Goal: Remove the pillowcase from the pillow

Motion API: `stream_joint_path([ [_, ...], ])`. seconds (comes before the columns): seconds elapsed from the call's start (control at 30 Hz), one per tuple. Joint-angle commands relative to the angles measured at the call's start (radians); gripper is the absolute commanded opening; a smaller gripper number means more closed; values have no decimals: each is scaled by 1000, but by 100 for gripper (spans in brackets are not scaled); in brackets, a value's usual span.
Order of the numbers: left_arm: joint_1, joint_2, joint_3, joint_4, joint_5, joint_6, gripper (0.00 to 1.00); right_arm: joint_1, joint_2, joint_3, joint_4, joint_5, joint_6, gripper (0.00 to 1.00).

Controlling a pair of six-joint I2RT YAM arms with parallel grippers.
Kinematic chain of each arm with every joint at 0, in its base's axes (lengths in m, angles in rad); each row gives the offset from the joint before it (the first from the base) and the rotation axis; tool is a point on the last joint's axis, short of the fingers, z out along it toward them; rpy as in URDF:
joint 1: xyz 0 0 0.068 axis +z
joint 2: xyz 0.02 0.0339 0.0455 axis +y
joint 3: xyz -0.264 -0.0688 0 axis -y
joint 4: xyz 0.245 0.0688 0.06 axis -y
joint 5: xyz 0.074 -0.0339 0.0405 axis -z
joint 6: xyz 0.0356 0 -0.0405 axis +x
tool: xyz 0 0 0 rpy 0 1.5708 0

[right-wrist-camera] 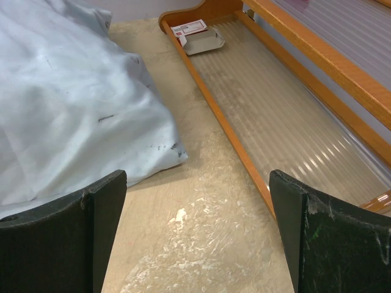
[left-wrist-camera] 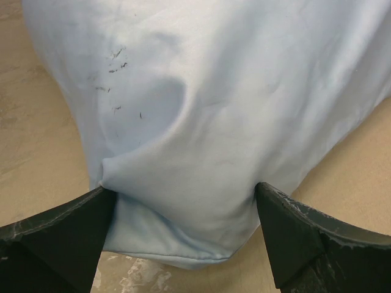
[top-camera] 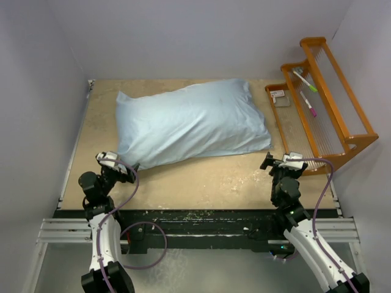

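I should bring the pillowcase's end near the rack to the middle by dragging the pillow with my left gripper, for both grippers to take, as that end is now far from my left gripper.
The pale light-blue pillowcase lies across the far half of the table and fully covers the pillow, which is hidden inside it. My left gripper is open at the case's near-left corner. In the left wrist view the corner bulges between the two dark fingers, and the hem lies on the table below it; the gripper straddles the fabric. My right gripper is open and empty over bare table. In the right wrist view the gripper sits just in front of the case's near-right corner.
An orange wooden rack stands along the right edge and holds two markers; its rail runs close to my right gripper. A small box sits at the rack's far end. Walls enclose the table at left, back and right.
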Motion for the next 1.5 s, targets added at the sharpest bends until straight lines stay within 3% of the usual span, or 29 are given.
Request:
stream_joint_path([
  [0.0, -5, 1, 16, 36, 4, 6, 99, 0, 6, -5, 58, 12, 1, 100],
  [0.17, -8, 26, 25, 42, 60, 32, 99, 1, 28, 5, 60, 55, 22, 100],
  [0.3, -8, -12, 31, 11, 30, 18, 99, 1, -38, 18, -9, -4, -10, 100],
  [0.43, -9, 59, 102, -4, 19, -1, 99, 0, -3, 133, -104, 120, 51, 100],
  [0.53, -8, 284, 453, -230, -9, 22, 99, 0, 123, 285, -88, 258, 223, 100],
  [0.6, -8, 474, 753, -471, -19, 103, 99, 0, 212, 378, -54, 324, 401, 100],
  [0.67, -8, 653, 1016, -717, 11, 218, 99, 0, 290, 542, -169, 302, 584, 100],
  [0.77, -4, 877, 1313, -940, -25, 239, 99, -3, 377, 721, -451, 241, 845, 100],
  [0.87, 8, 990, 1445, -1126, 80, 365, 99, -9, 379, 730, -254, -87, 413, 100],
  [1.0, -18, 1023, 1440, -1211, 184, 487, 99, -9, 454, 735, -168, -321, 301, 100],
  [1.13, -206, 1023, 1403, -1238, 50, 546, 99, -10, 655, 859, -339, -331, 373, 100],
  [1.27, -416, 1011, 1351, -1116, -82, 513, 99, -18, 753, 873, -342, -328, 421, 100],
  [1.47, -711, 1081, 1415, -1143, -226, 581, 99, -81, 972, 976, -451, -423, 431, 100],
])
